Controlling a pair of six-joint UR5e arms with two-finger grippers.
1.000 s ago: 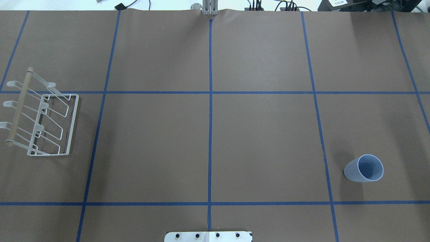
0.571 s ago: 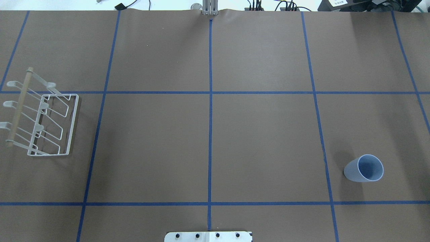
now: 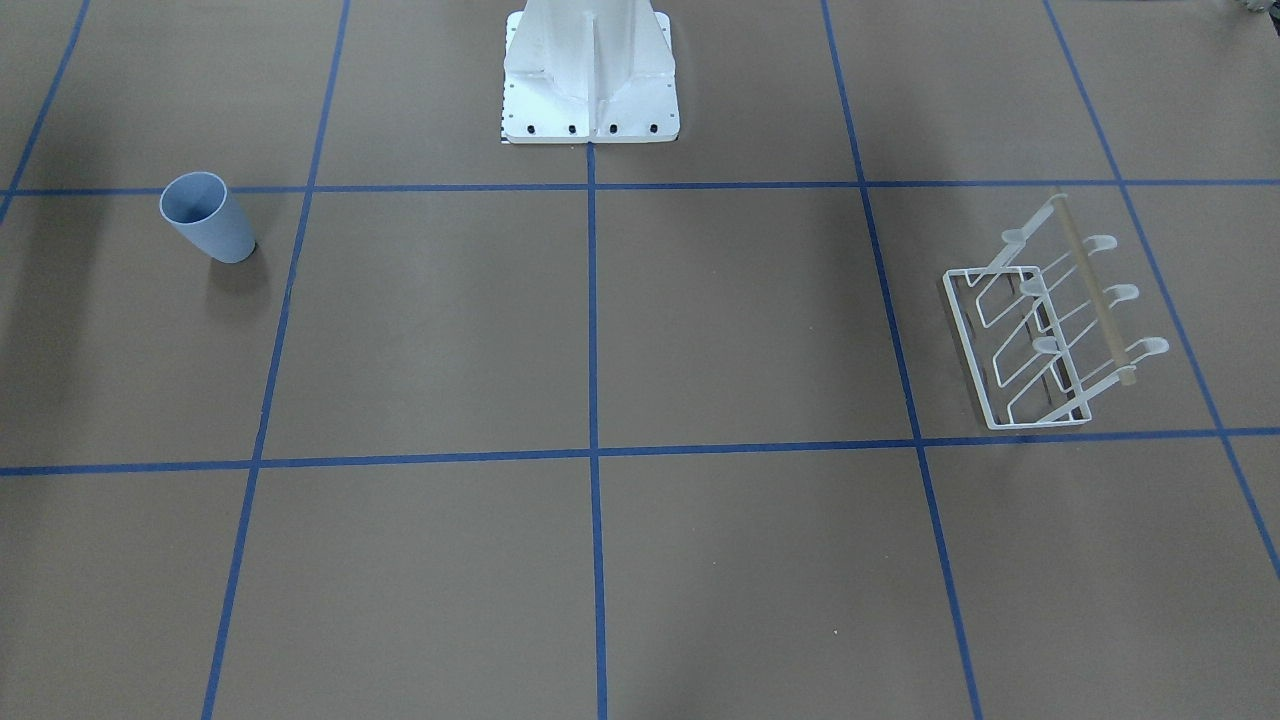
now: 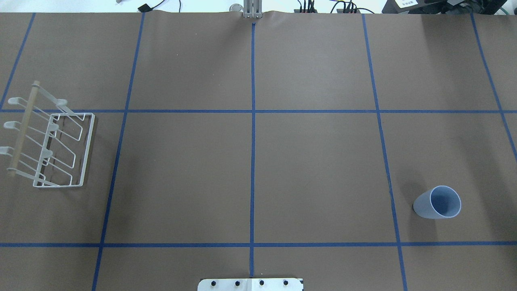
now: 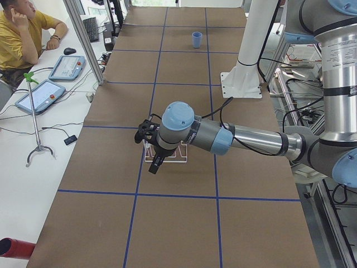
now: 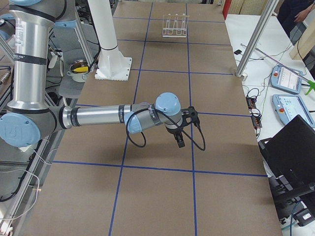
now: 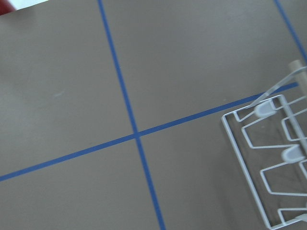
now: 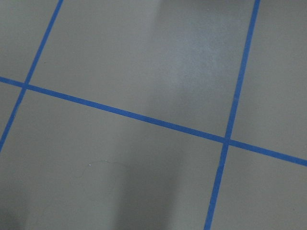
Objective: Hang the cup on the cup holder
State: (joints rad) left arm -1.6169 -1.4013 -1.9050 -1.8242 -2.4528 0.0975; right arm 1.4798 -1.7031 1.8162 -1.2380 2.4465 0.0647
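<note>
The pale blue cup [image 3: 217, 227] is standing with its rim up and clear space around it, so the robot's right gripper should go on toward the cup's rim [image 3: 166, 212] until its fingers straddle the cup's side.
The pale blue cup [image 4: 438, 202] stands upright, rim up, on the table's right side; it also shows in the front view [image 3: 208, 218] and far off in the left view [image 5: 197, 39]. The white wire cup holder [image 4: 88, 149] with its wooden rod [image 4: 24, 127] stands at the table's left side [image 3: 968, 350] [image 6: 175, 25]; part of it shows at the right of the left wrist view [image 7: 265, 108]. My left gripper [image 5: 153, 162] hangs over the holder. My right gripper [image 6: 179, 140] hangs over the table. I cannot tell whether either is open or shut.
The white robot pedestal [image 3: 590, 70] stands at the table's near edge [image 4: 250, 284]. Blue tape lines divide the brown table cover. A seated person [image 5: 22, 33] and tablets are beside the table; a laptop [image 6: 290, 147] sits off the table's far side.
</note>
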